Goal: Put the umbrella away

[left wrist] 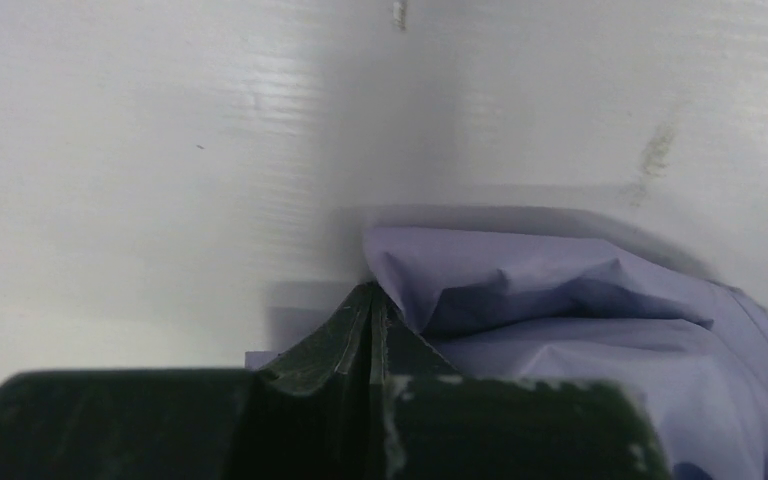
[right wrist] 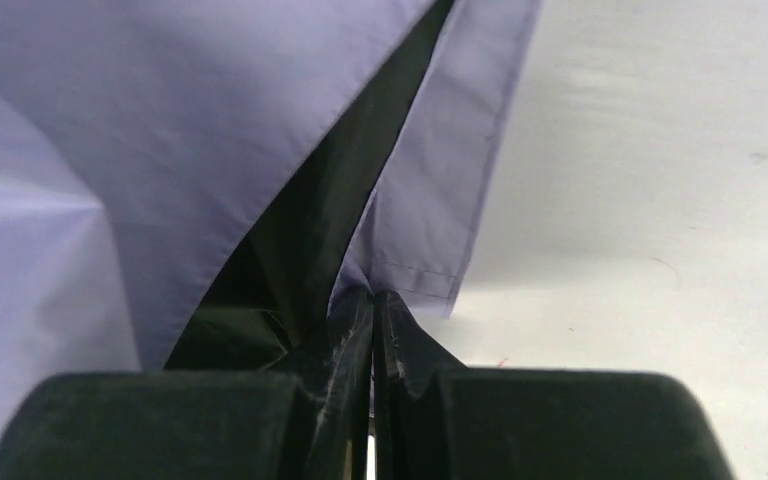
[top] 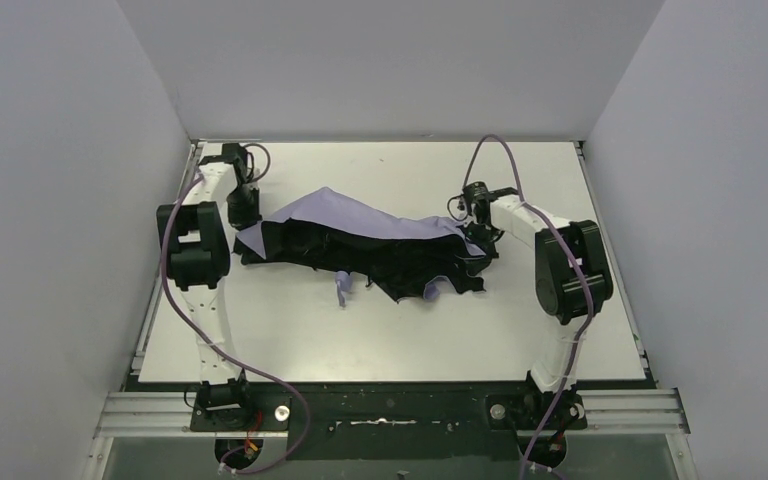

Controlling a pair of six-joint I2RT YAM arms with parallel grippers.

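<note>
I continue to move my right gripper, its fingers shut on the canopy's stitched hem (right wrist: 418,275), toward the umbrella's middle (top: 372,246) and let go of the hem there.
The umbrella (top: 360,240) lies crumpled across the middle of the table, lavender fabric on top and black fabric along its near side. A small lavender piece (top: 341,290) sticks out at its front. My left gripper (top: 244,218) is at the canopy's left corner. In the left wrist view its jaws are shut (left wrist: 372,296), with lavender fabric (left wrist: 560,320) running off from their tips. My right gripper (top: 479,232) is at the canopy's right end. Its jaws are shut (right wrist: 371,296) on the canopy's stitched hem (right wrist: 430,200). Shaft and ribs are hidden under the fabric.
The white table (top: 410,330) is walled in by white panels at the left, back and right. Both arm bases sit on the black rail (top: 390,410) at the near edge. A cable loops above the right arm (top: 560,260).
</note>
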